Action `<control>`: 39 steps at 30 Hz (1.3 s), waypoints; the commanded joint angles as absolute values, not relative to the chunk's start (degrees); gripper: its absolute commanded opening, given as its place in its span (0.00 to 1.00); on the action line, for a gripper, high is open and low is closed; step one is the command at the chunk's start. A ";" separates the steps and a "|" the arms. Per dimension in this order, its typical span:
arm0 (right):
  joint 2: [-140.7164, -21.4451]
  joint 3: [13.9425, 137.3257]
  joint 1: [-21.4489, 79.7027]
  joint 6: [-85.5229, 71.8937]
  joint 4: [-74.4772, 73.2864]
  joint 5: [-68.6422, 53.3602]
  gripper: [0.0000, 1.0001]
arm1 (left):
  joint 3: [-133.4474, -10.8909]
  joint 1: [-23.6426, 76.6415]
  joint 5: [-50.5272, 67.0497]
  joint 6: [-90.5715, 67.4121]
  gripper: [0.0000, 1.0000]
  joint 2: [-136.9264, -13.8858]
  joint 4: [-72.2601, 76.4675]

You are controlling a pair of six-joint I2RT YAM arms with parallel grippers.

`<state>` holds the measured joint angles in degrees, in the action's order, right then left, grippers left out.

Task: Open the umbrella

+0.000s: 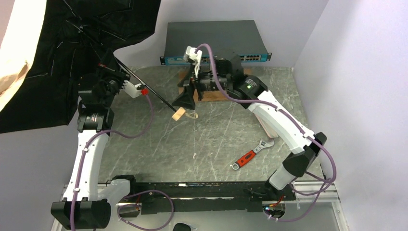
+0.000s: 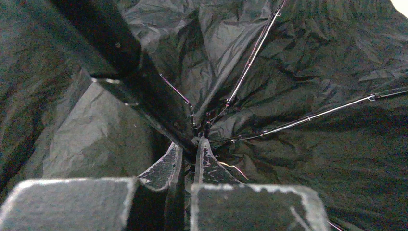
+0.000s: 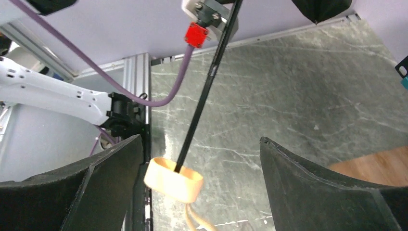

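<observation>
The umbrella's black lining still hangs in creases point(image 1: 58, 53) between the umbrella's ribs, so the canopy point(image 1: 43, 96) will pull tight when the slider is pushed further up the umbrella's stem.
The umbrella point(image 1: 57, 43) is spread open at the far left, its black lining facing the arms and a strip of peach fabric showing at the edge. Its black shaft point(image 1: 154, 96) slants down to the cream knob handle point(image 1: 179, 114), which hangs high above the table with its loop. My left gripper point(image 1: 109, 72) is shut on the umbrella's shaft close to the hub; in the left wrist view the left gripper point(image 2: 190, 144) pinches it among the ribs. The right gripper point(image 3: 201, 139) is open, and the handle point(image 3: 173, 179) floats between its fingers without touching them.
A red-handled wrench point(image 1: 251, 155) lies on the grey marble table point(image 1: 211, 139) at the right front. A network switch point(image 1: 214, 43) stands against the back wall, with a wooden board point(image 1: 211, 96) under the right arm. The canopy overhangs the table's left edge.
</observation>
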<state>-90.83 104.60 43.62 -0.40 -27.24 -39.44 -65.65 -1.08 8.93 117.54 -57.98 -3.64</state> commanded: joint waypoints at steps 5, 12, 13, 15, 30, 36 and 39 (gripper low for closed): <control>-100.88 114.29 47.03 2.04 -35.00 -34.24 0.87 | -65.86 -0.79 10.23 127.61 0.07 -55.61 1.94; -103.05 112.68 49.06 2.62 -35.18 -35.20 0.75 | -67.06 -0.79 8.96 126.24 0.07 -54.80 0.46; -103.24 112.24 49.23 2.90 -35.57 -34.76 0.67 | -67.29 -0.79 8.90 126.09 0.07 -54.76 0.13; -103.76 112.06 49.39 3.70 -37.11 -34.15 0.47 | -67.33 -0.85 8.52 126.08 0.07 -54.51 0.09; -95.67 100.30 53.44 24.24 -42.53 -29.41 0.00 | -70.83 -11.98 0.18 120.78 0.24 -65.30 13.93; -95.28 99.27 53.49 26.58 -44.37 -28.61 0.00 | -73.12 -16.85 0.96 119.67 0.28 -67.87 15.18; -94.46 97.43 53.48 27.79 -44.72 -27.55 0.00 | -74.49 -18.90 1.34 119.48 0.25 -68.93 14.81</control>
<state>-99.94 101.03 51.37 18.09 -27.62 -19.25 -67.55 -11.31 13.21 118.63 -67.55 -0.69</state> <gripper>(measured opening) 0.066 0.280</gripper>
